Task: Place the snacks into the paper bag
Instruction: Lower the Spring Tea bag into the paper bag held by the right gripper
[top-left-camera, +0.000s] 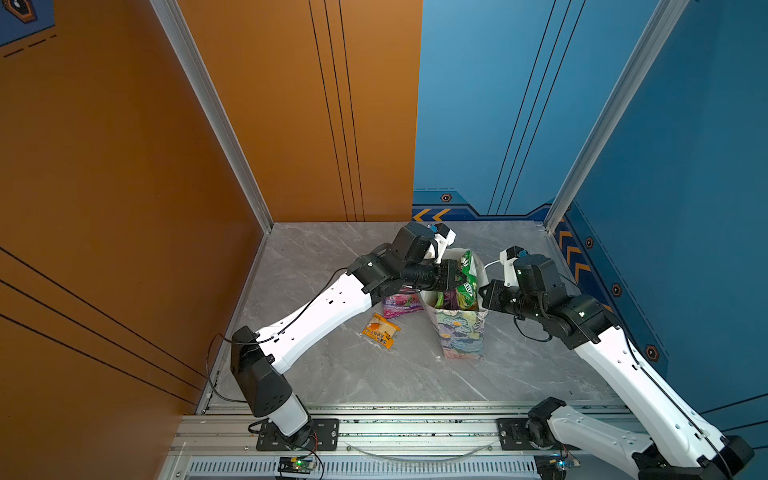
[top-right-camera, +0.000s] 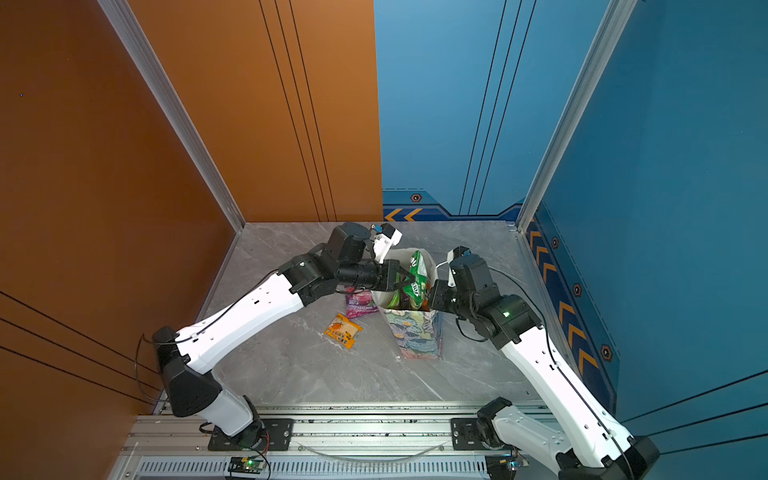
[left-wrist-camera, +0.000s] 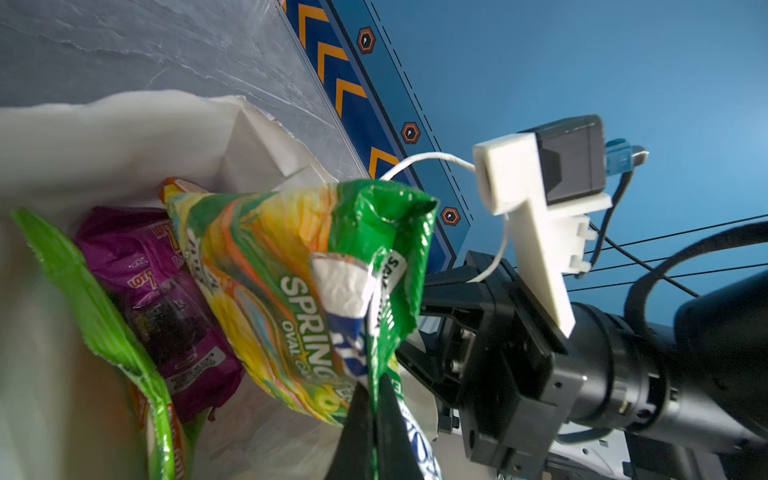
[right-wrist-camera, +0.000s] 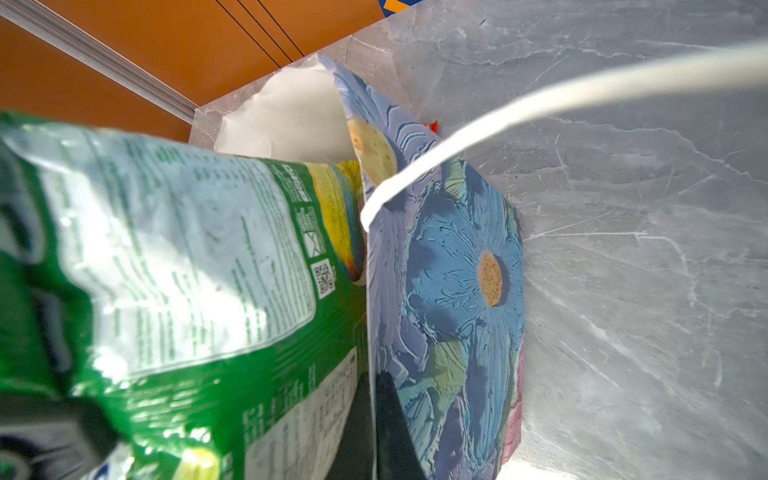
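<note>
My left gripper should keep lowering the large green crisps bag (top-right-camera: 417, 280), which hangs inside the paper bag's opening (top-right-camera: 404, 257), until it sinks below the paper bag's rim, and then let go.
The paper bag (top-left-camera: 461, 332) (top-right-camera: 415, 332) stands upright mid-table, floral outside (right-wrist-camera: 449, 270), white inside (left-wrist-camera: 124, 137). My left gripper (top-left-camera: 457, 276) (top-right-camera: 401, 276) (left-wrist-camera: 376, 382) is shut on the edge of the large green crisps bag (top-left-camera: 468, 274) (top-right-camera: 417, 274) (left-wrist-camera: 291, 270) (right-wrist-camera: 166, 270), which hangs partly inside the bag's mouth. My right gripper (top-left-camera: 484, 291) (top-right-camera: 432, 291) (right-wrist-camera: 374, 378) is shut on the paper bag's right wall at the rim. A purple packet (left-wrist-camera: 166, 299) and a light green packet (left-wrist-camera: 104, 316) lie inside. On the table to the left lie a purple snack packet (top-left-camera: 401, 305) (top-right-camera: 359, 303) and an orange sachet (top-left-camera: 380, 329) (top-right-camera: 343, 329).
The bag's white cord handle (right-wrist-camera: 540, 99) (left-wrist-camera: 424, 160) loops past the right wrist. Orange wall (top-left-camera: 124, 208) stands on the left, blue wall (top-left-camera: 685, 208) on the right and behind. An aluminium rail (top-left-camera: 415, 428) carrying both arm bases runs along the table's front edge.
</note>
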